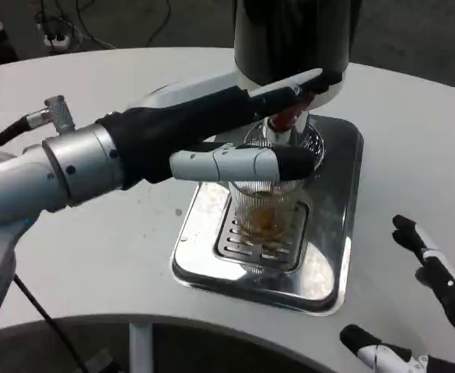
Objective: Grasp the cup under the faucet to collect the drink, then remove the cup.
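My gripper will lift out the clear ribbed cup (pixel 263 199), and the drink should stay well under the cup's rim, because amber drink (pixel 264 222) fills only the lower part of the cup.
A clear ribbed cup (pixel 264 214) with amber drink in its lower part stands upright on the slotted grille of the steel drip tray (pixel 332 256), right under the faucet (pixel 288 118). My left hand (pixel 243 136) reaches in from the left and works the faucet's red lever above the cup, with one white finger lying across the front and the others passing behind, up by the lever. The rim is partly hidden by that hand. My right hand (pixel 445 286) hovers at the lower right off the tray, fingers spread and holding nothing.
The dark dispenser body (pixel 289 31) rises behind the tray and overhangs the cup. The white table's (pixel 95 256) front edge runs close below the tray. A black cable (pixel 40 311) hangs under my left forearm.
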Controlling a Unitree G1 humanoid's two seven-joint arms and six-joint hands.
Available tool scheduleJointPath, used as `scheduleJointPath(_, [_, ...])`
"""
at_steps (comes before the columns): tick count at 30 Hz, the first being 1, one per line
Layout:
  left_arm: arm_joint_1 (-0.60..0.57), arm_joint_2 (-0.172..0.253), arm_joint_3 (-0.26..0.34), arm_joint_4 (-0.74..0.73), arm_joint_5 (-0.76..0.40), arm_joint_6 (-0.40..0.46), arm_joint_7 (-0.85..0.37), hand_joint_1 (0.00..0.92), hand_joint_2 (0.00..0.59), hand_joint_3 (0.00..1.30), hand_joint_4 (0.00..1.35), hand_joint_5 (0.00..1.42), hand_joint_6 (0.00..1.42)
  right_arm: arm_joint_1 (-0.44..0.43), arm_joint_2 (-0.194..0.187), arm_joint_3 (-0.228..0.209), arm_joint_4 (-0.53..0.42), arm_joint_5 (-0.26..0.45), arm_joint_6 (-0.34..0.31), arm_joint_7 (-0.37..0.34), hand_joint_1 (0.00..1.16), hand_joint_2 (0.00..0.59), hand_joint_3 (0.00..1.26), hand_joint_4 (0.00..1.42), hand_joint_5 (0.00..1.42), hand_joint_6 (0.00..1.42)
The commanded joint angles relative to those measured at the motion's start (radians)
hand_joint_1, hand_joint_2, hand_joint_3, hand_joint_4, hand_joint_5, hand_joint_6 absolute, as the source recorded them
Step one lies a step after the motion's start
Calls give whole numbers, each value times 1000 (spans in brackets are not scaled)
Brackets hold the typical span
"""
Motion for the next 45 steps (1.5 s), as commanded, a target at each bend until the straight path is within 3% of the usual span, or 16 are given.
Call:
scheduleJointPath(1, [40, 12, -31, 7, 30, 18, -25, 0, 55, 0, 0, 16, 0, -30, 64, 66, 76, 8, -33, -92, 719, 186, 24, 45, 0, 85])
scheduleJointPath(8, [36, 12, -33, 7, 34, 20, -26, 0, 56, 0, 0, 16, 0, -83, 147, 162, 169, -43, -61, -238, 769, 173, 1, 17, 3, 145])
scheduleJointPath(18, [37, 4, -50, 12, 45, 18, -20, 0, 52, 0, 0, 16, 0, -192, 204, 245, 305, -88, -56, -360, 810, 143, 0, 0, 0, 143])
scheduleJointPath(38, [12, -2, -54, 45, 53, 11, -14, 0, 52, 0, 0, 16, 0, -533, 250, 288, 650, -51, -65, -557, 787, 143, 0, 0, 0, 107])
scheduleJointPath(45, [3, -1, -62, 65, 60, -3, -18, 0, 52, 0, 0, 16, 0, -604, 252, 312, 706, -64, -56, -598, 784, 143, 0, 0, 0, 100])
